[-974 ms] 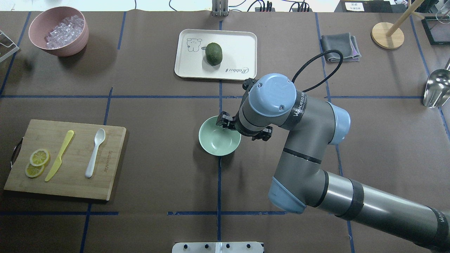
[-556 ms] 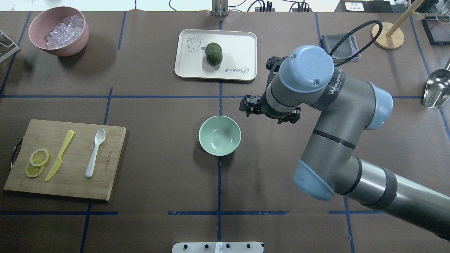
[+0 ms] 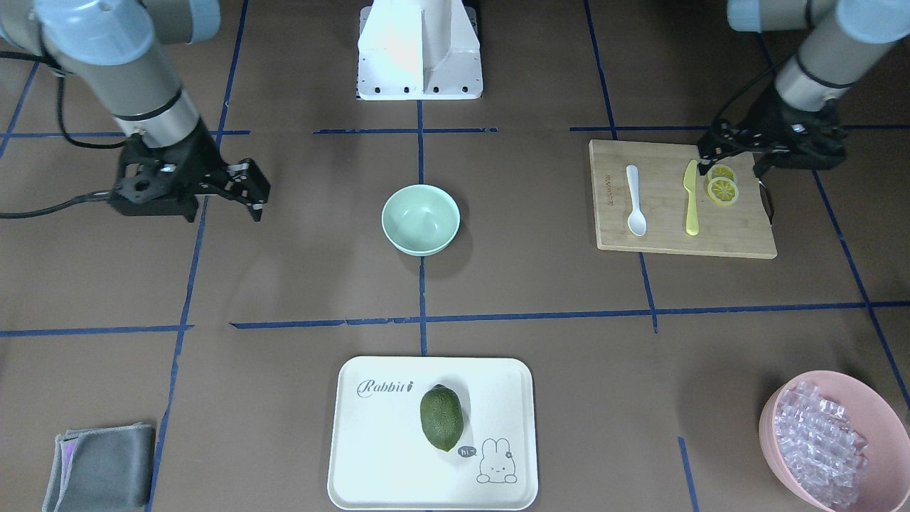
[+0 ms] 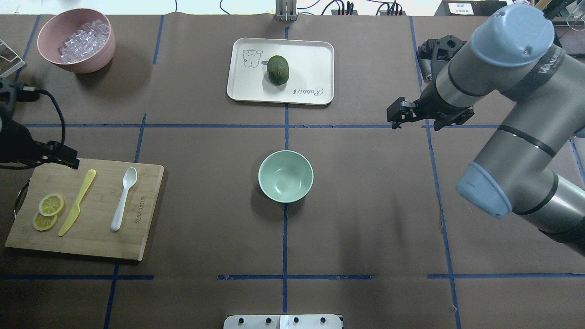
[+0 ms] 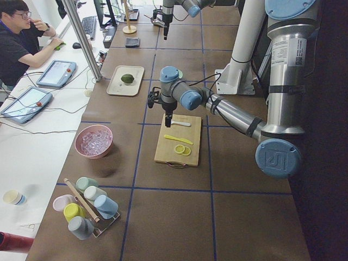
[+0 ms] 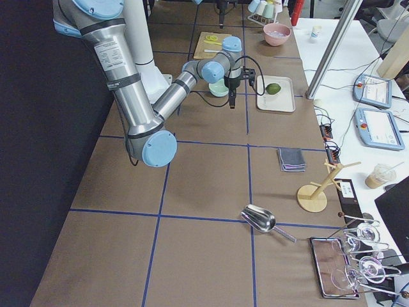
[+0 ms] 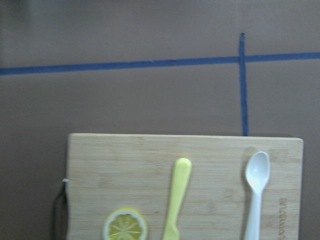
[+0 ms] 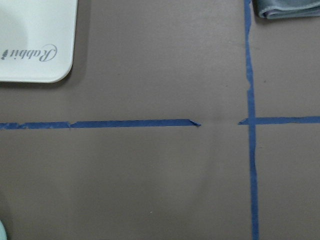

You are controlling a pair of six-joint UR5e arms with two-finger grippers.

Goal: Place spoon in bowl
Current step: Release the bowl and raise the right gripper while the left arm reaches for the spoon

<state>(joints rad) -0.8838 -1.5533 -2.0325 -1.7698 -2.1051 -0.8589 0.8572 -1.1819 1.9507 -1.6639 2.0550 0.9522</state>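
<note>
The white spoon is on the cutting board, across the bowl from the robot's right gripper, so next the left gripper picks up the spoon by its handle.
The white spoon (image 4: 123, 198) lies flat on the wooden cutting board (image 4: 96, 230) at the left, scoop pointing away from me; it also shows in the left wrist view (image 7: 256, 192) and the front view (image 3: 635, 200). The mint-green bowl (image 4: 285, 176) stands empty at the table's middle (image 3: 420, 218). My left gripper (image 3: 771, 160) hovers open and empty over the board's outer end, left of the spoon, and is partly cut off in the overhead view (image 4: 32, 155). My right gripper (image 4: 427, 119) is open and empty, well right of and beyond the bowl.
A yellow knife (image 4: 77, 202) and lemon slices (image 4: 48, 211) lie on the board beside the spoon. A white tray (image 4: 311, 59) with a green avocado (image 4: 278, 69) sits beyond the bowl. A pink bowl of ice (image 4: 91, 61) stands far left, a grey cloth (image 3: 99, 455) and metal scoop (image 4: 566, 114) far right.
My right gripper has left the bowl's rim and swung right and away. My left gripper has come into view at the board's far-left corner. Bowl and spoon have not moved.
</note>
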